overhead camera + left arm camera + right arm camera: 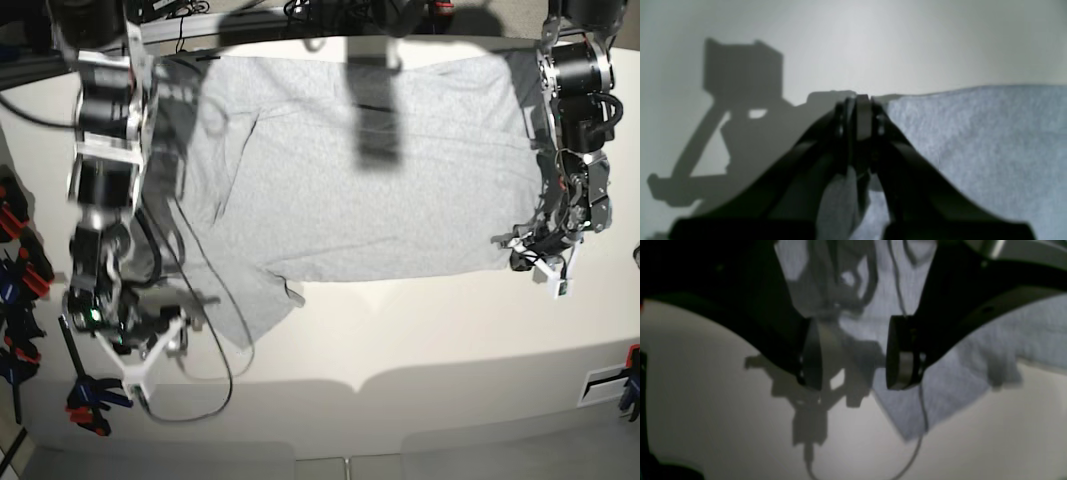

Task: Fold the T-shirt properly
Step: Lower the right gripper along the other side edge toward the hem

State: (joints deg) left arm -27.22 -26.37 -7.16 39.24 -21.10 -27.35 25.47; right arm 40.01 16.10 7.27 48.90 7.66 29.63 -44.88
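Note:
The light grey T-shirt is laid out flat, so when the robot carries its far edge (400, 278) back, that edge will fold over while the near half (310, 105) stays down.
The light grey T-shirt (370, 180) lies spread out, plain side up, on the white table (420, 340). My left gripper (524, 252) is at the shirt's near right corner. In the left wrist view it (863, 115) is shut, with grey cloth (973, 150) pinched between its jaws. My right gripper (168, 335) hovers by the near left sleeve (235, 300). In the right wrist view it (857, 355) is open and empty, with the sleeve's corner (917, 413) on the table just beyond its fingertips (903, 356).
Orange and blue clamps (18, 255) lie along the table's left edge, with another (88, 395) near the front left. A thin cable (215, 375) trails from the right arm over the sleeve and table. The table's front edge (360, 392) is close.

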